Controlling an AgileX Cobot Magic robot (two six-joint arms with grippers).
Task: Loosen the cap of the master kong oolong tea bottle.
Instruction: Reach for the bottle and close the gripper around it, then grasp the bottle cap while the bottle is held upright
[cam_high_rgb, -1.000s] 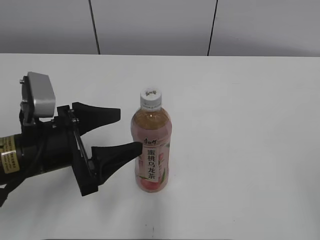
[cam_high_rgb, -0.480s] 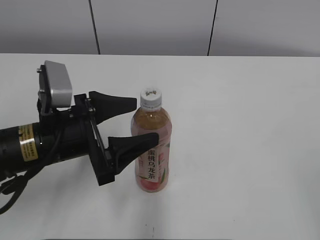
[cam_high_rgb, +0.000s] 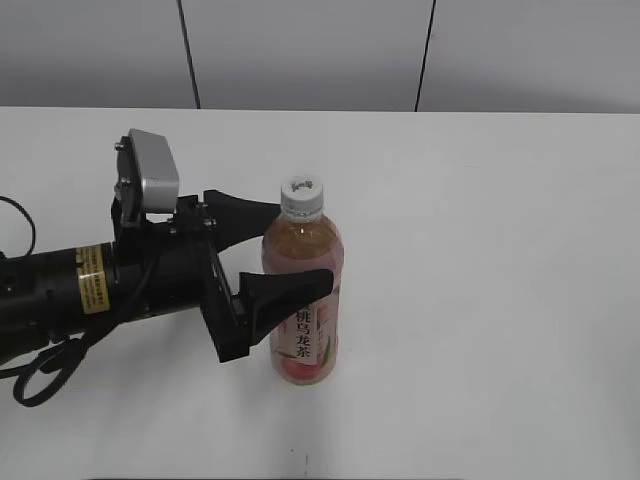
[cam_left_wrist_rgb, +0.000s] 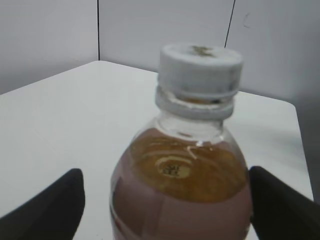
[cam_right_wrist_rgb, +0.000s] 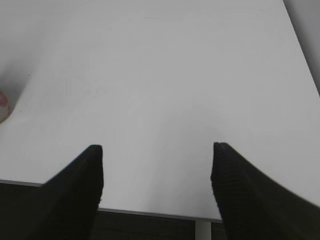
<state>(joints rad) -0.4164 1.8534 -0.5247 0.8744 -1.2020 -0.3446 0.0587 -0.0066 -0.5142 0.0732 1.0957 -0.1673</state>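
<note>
The white cap (cam_high_rgb: 302, 195) is parted from the neck's ring by a seam (cam_left_wrist_rgb: 196, 99), so I expect it to come fully off when I turn it and leave that ring behind.
The master kong oolong tea bottle (cam_high_rgb: 303, 300) stands upright on the white table, with its pink-and-white label facing the exterior view. Its white cap (cam_high_rgb: 301, 195) sits on top. My left gripper (cam_high_rgb: 296, 246) is open, with one black finger behind the bottle's neck and one in front of its body, so the bottle stands between them. In the left wrist view the bottle (cam_left_wrist_rgb: 181, 195) and the cap (cam_left_wrist_rgb: 201, 70) fill the middle, between the open left gripper's (cam_left_wrist_rgb: 167, 200) fingers. My right gripper (cam_right_wrist_rgb: 156, 165) is open and empty above the table's near edge; it does not show in the exterior view.
The white table (cam_high_rgb: 480, 250) stretches to the right of the bottle and behind it, up to a grey panelled wall (cam_high_rgb: 310, 50). The table's front edge (cam_right_wrist_rgb: 150, 212) shows in the right wrist view.
My left gripper has moved right, from beside the bottle to having its open fingers on both sides of it. The bottle has not moved.
</note>
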